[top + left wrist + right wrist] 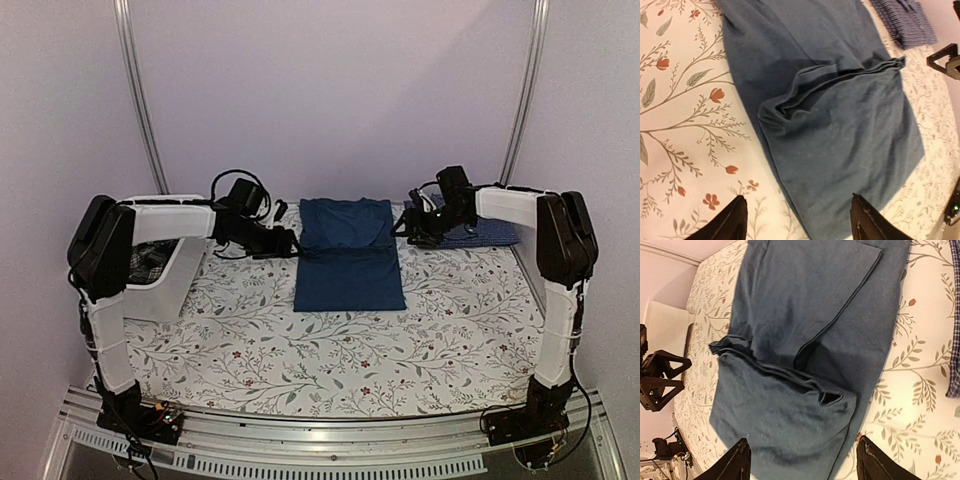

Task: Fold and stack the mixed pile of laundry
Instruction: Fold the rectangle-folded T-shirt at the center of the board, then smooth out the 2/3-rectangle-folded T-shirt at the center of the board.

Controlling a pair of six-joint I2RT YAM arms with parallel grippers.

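The T-shirt's doubled near part (349,284) will flip over and cover almost all of the far part when I lift it, because a loose edge (349,250) runs across the T-shirt's middle.
A plain dark blue T-shirt (348,253) lies partly folded on the floral tablecloth, its near part doubled back toward the far part; it also shows in the left wrist view (840,130) and in the right wrist view (800,355). A folded blue-and-white check shirt (480,234) lies at the far right, seen also in the left wrist view (902,22). My left gripper (290,241) is open and empty at the T-shirt's left edge. My right gripper (408,228) is open and empty at its right edge. A black-and-white plaid piece (150,262) lies in the white tub.
The white plastic tub (165,275) stands at the left under my left arm. The floral tablecloth (330,350) covers the table. Metal frame posts rise at the back corners, and a metal rail (330,440) runs along the near edge.
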